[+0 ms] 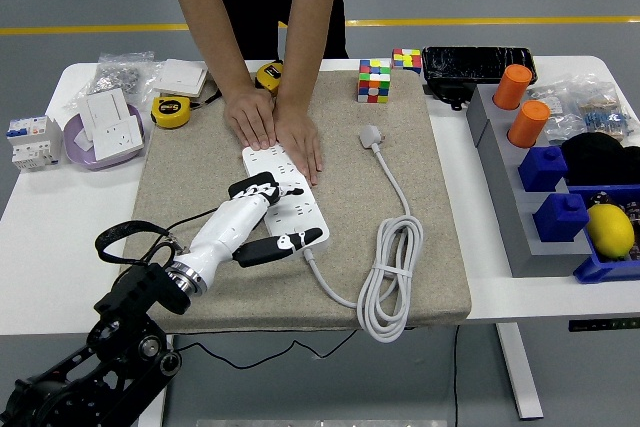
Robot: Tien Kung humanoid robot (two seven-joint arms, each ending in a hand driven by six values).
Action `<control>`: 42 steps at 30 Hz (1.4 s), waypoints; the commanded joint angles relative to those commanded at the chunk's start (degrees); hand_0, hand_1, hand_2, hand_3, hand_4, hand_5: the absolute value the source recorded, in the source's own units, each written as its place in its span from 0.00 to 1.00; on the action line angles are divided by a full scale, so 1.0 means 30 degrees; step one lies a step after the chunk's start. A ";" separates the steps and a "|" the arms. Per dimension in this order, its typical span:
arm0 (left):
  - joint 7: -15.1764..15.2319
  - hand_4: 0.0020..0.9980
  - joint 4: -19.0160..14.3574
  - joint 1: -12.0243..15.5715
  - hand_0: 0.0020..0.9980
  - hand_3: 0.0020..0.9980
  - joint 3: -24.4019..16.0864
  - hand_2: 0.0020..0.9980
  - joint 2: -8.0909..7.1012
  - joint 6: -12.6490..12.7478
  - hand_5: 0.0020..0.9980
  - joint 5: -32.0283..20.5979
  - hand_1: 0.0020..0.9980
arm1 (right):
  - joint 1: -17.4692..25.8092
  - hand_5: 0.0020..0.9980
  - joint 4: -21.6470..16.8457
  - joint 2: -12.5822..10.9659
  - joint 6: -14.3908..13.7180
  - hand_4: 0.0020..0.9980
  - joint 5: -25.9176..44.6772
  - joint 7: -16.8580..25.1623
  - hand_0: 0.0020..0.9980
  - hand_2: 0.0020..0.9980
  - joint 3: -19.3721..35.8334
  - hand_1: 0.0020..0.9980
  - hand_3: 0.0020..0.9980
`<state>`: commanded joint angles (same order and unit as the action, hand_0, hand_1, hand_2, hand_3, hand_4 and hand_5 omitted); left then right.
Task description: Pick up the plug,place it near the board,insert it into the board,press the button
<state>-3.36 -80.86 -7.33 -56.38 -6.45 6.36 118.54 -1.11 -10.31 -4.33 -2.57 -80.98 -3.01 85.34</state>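
My left hand has a thin black cable [192, 218] running up under it, so I should expect a black plug to be hidden there, plugged into the white power strip.
A white power strip [300, 209] lies on the beige mat [200, 177] at the table's middle. A person's two hands [275, 127] press flat on its far end. My left hand [268, 215] rests on the strip's near end, fingers spread, thumb lying along the near edge, holding nothing. The white plug [370, 135] lies loose on the mat to the right of the strip, and its cable [392, 267] runs down into a coil and back to the strip. My right arm is out of view.
Two colour cubes [375, 80] and a black case [478, 62] stand at the back. A grey rack [520, 207] with orange and blue blocks and a lemon [610, 230] fills the right side. Tape measures [171, 110], wall sockets [115, 127] and a breaker [30, 139] lie at the left.
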 joint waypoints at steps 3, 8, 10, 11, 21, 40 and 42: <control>-0.0034 1.00 0.0113 -0.0067 0.92 0.87 -0.0042 0.88 0.0058 -0.0050 1.00 0.0096 0.94 | -0.0013 1.00 0.0000 0.0014 -0.0001 1.00 0.0007 0.0001 0.81 0.72 -0.0008 0.71 0.76; 0.0042 1.00 -0.0472 0.0048 0.92 0.87 -0.0144 0.88 -0.0028 -0.0014 1.00 0.0250 0.94 | -0.0001 1.00 0.0000 0.0024 -0.0004 1.00 -0.0037 -0.0018 0.81 0.72 0.0062 0.71 0.76; 0.0103 1.00 -0.1132 0.0097 0.93 0.87 -0.0201 0.88 -0.0089 0.0047 1.00 0.0398 0.94 | -0.0001 1.00 0.0000 0.0017 0.0000 1.00 -0.0099 -0.0039 0.81 0.72 0.0126 0.71 0.76; 0.0114 1.00 -0.1245 0.0102 0.93 0.87 -0.0207 0.88 -0.0097 0.0059 1.00 0.0417 0.94 | -0.0001 1.00 0.0000 0.0017 0.0001 1.00 -0.0113 -0.0043 0.81 0.72 0.0141 0.71 0.76; -0.3597 0.72 -0.6433 0.0108 0.31 0.74 0.1476 0.36 -0.0768 -0.1670 0.32 0.2298 0.26 | -0.0061 1.00 0.0000 -0.0032 -0.0014 1.00 -0.0006 -0.0015 0.81 0.72 0.0053 0.71 0.76; -0.7885 0.45 -0.5127 -0.0914 0.14 0.89 0.2228 0.16 -0.0542 -0.7195 0.04 0.3818 0.05 | -0.0117 1.00 0.0000 -0.0085 -0.0027 1.00 0.0017 -0.0041 0.81 0.72 0.0035 0.71 0.76; -0.7770 0.45 -0.4681 -0.0951 0.14 0.89 0.2211 0.16 -0.0468 -0.7023 0.04 0.3818 0.05 | -0.0114 1.00 0.0000 -0.0072 -0.0032 1.00 0.0062 -0.0032 0.81 0.72 -0.0006 0.71 0.76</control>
<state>-26.67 -94.90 -10.19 -49.74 -7.86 -14.71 130.00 -1.45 -10.31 -4.54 -2.66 -80.79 -3.10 85.33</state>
